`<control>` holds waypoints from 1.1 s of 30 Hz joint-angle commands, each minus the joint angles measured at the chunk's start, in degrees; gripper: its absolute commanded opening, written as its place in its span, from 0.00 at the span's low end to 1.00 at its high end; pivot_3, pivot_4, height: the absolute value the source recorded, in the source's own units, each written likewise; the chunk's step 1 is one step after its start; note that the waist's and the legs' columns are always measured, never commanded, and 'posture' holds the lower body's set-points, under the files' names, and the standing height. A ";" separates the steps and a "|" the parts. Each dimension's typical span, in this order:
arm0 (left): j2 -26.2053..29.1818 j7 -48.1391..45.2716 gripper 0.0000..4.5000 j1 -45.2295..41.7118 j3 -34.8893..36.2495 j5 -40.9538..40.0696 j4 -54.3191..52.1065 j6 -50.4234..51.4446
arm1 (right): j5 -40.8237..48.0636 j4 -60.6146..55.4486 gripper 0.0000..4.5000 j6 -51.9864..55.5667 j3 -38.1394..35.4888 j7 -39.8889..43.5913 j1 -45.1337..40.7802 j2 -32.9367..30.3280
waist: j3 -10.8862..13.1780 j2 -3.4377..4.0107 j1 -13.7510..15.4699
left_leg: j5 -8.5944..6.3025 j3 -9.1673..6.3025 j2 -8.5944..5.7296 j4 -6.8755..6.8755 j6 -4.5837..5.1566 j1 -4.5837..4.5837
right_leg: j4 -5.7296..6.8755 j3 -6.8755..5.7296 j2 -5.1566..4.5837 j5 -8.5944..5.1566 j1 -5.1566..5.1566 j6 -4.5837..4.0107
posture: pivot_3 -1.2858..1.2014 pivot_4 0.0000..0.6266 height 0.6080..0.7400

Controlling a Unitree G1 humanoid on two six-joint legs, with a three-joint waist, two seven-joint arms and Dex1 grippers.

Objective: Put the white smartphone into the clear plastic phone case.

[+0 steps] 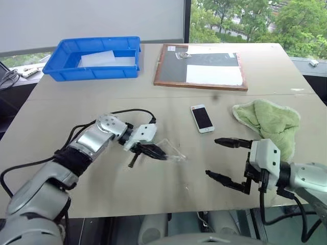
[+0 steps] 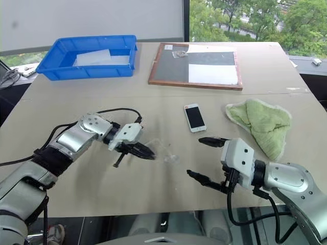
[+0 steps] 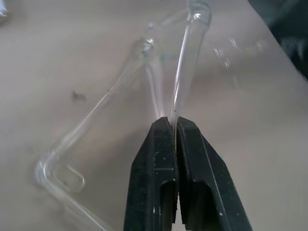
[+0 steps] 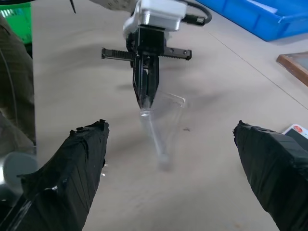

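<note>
The clear plastic phone case [image 1: 172, 150] is tilted on its edge. Next, my left gripper lays it flat and moves away before my right gripper brings the white smartphone [image 1: 203, 119].
The white smartphone [image 1: 202, 118] lies flat on the table, screen up, just right of centre. The clear plastic phone case [image 3: 144, 91] is tilted up on edge near the table's middle, one long rim pinched between the fingers of my left gripper [image 1: 162, 155], which is shut on it. From the right wrist view the case [image 4: 161, 125] hangs below that gripper's fingers. My right gripper [image 1: 218, 159] hovers open near the front edge, to the right of the case and in front of the phone, holding nothing.
A green cloth [image 1: 270, 122] lies right of the phone. At the back stand a blue bin [image 1: 97, 69] with white sheets and a wood-framed board [image 1: 202, 66]. The table's front edge runs just below both grippers.
</note>
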 commanded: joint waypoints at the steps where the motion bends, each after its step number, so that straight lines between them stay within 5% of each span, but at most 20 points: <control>1: -2.02 9.26 0.00 1.45 4.78 4.56 -7.00 6.64 | -0.65 0.23 1.00 -0.14 0.04 -0.34 -0.90 -0.15 | 0.00 0.00 0.03 | 0.00 0.00 -0.01 0.00 0.00 0.01 | 0.00 0.00 0.00 -0.03 0.00 -0.05 | 0.52 0.24 1.00; 8: -7.95 17.99 0.00 2.67 5.35 13.19 -8.16 15.48 | -2.35 1.98 1.00 -0.63 1.16 -0.45 -2.29 0.30 | 0.00 -0.01 -0.26 | 0.00 -0.02 -0.18 0.00 0.00 0.05 | 0.04 0.01 0.05 0.00 0.01 0.00 | 0.52 0.24 1.00; 11: -10.59 15.84 0.19 4.00 6.41 11.42 -7.73 17.29 | -3.45 2.35 1.00 -1.05 2.08 -0.46 -2.17 0.56 | 0.00 0.00 -0.33 | 0.00 -0.02 -0.19 0.00 0.00 0.05 | 0.04 0.02 0.06 0.07 0.01 0.11 | 0.52 0.24 1.00; 14: -11.03 12.52 0.49 5.22 8.92 9.82 -7.87 15.77 | -3.71 2.23 1.00 -0.96 1.95 -0.35 -1.54 0.54 | 0.00 -0.01 -0.31 | 0.00 -0.05 -0.19 0.00 0.00 0.03 | 0.04 0.00 0.05 0.08 0.01 0.13 | 0.52 0.24 1.00; 26: -11.80 4.07 0.49 4.06 9.43 19.34 7.71 -7.47 | -4.63 1.02 1.00 -0.57 1.70 -1.26 1.28 1.24 | -0.01 0.00 -0.03 | 0.00 -0.04 -0.23 0.00 0.00 0.04 | 0.04 0.01 0.01 -0.02 0.02 -0.08 | 0.52 0.24 1.00; 33: -13.06 4.72 0.01 4.35 10.58 17.97 2.38 8.34 | -4.22 0.03 1.00 1.58 0.73 -3.23 3.06 1.41 | -0.04 0.00 -0.23 | 0.00 -0.04 -0.23 0.00 0.00 0.07 | 0.05 0.02 0.01 -0.02 0.04 -0.06 | 0.52 0.24 1.00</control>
